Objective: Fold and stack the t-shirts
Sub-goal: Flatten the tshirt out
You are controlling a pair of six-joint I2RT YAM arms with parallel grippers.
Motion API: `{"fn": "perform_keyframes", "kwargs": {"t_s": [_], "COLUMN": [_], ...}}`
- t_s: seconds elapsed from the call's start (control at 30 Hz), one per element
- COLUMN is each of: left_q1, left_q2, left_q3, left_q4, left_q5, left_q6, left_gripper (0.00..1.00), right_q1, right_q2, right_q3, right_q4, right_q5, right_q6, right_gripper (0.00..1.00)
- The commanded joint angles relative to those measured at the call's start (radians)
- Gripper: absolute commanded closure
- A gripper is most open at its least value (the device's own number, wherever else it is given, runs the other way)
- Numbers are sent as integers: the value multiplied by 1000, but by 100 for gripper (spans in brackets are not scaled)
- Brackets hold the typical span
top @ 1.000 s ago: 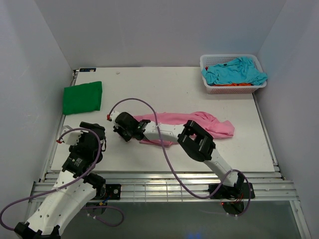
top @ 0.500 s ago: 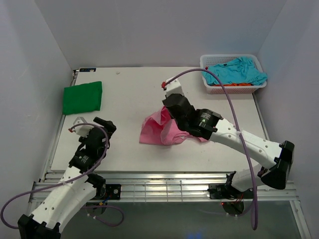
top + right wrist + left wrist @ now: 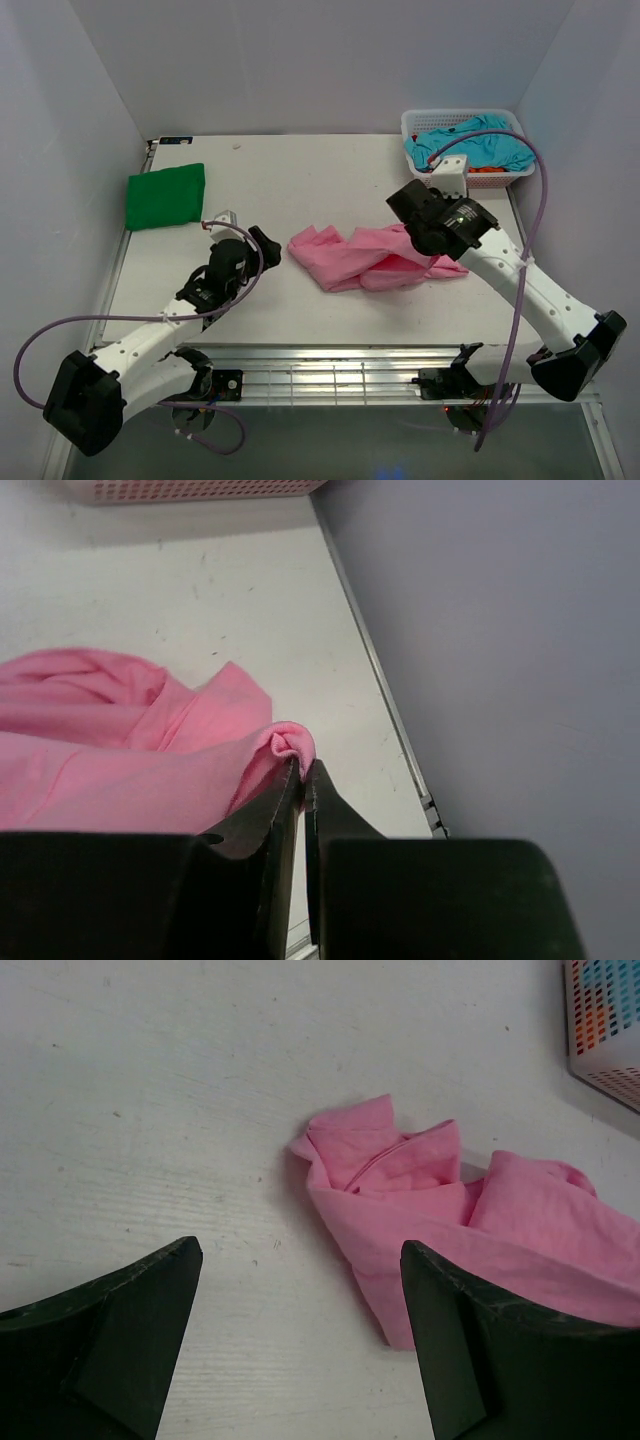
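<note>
The pink t-shirt's far end (image 3: 288,742) is in my right gripper and its loose corner (image 3: 298,244) is in front of open fingers. My left gripper should go on going to that loose corner and close.
A crumpled pink t-shirt (image 3: 360,258) lies stretched across the middle of the table. My right gripper (image 3: 305,767) is shut on a pinched fold at the shirt's right end (image 3: 120,745), close to the table's right edge. My left gripper (image 3: 300,1250) stands open just left of the shirt's left end (image 3: 420,1190), low over the table, with nothing between its fingers. In the top view the left gripper (image 3: 268,248) points at the shirt and the right gripper (image 3: 445,252) sits over its right end. A folded green t-shirt (image 3: 166,195) lies at the back left.
A white mesh basket (image 3: 418,178) at the back right holds a turquoise t-shirt (image 3: 470,146) over an orange one (image 3: 488,170). The right wall (image 3: 500,630) and the table's metal edge rail (image 3: 400,740) run close beside my right gripper. The basket's corner (image 3: 605,1030) shows beyond the pink shirt.
My right gripper has lifted the pink shirt's end and carried it to the right. My left arm has swung forward and right toward the shirt's left end.
</note>
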Motion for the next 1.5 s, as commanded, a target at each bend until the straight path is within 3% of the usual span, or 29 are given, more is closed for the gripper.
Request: {"fn": "perform_keyframes", "kwargs": {"t_s": [0.0, 0.23, 0.5, 0.8, 0.9, 1.03, 1.2, 1.47], "left_q1": [-4, -7, -16, -25, -50, -62, -63, -74], "left_q2": [0, 135, 351, 531, 537, 462, 405, 491], "left_q3": [21, 29, 57, 54, 31, -14, -21, 18], "left_q4": [74, 215, 410, 621, 649, 632, 572, 545], "left_q5": [21, 163, 309, 456, 423, 365, 346, 301], "left_q6": [54, 90, 111, -111, -110, -82, -59, -36], "left_gripper": [9, 9, 8, 11, 16, 30, 34, 36], "right_q1": [-49, -131, -141, -143, -145, -145, -146, -145], "right_q2": [-60, -118, -130, -161, -172, -181, -186, -182], "right_q3": [128, 237, 166, 123, 122, 119, 97, 91], "right_q4": [-176, -176, -140, -127, -124, -113, -70, -65], "right_q5": [157, 206, 191, 192, 192, 191, 168, 160], "right_q6": [110, 21, -2, 0, -11, -23, -51, -57], "right_gripper": [92, 92, 92, 92, 92, 92, 92, 92]}}
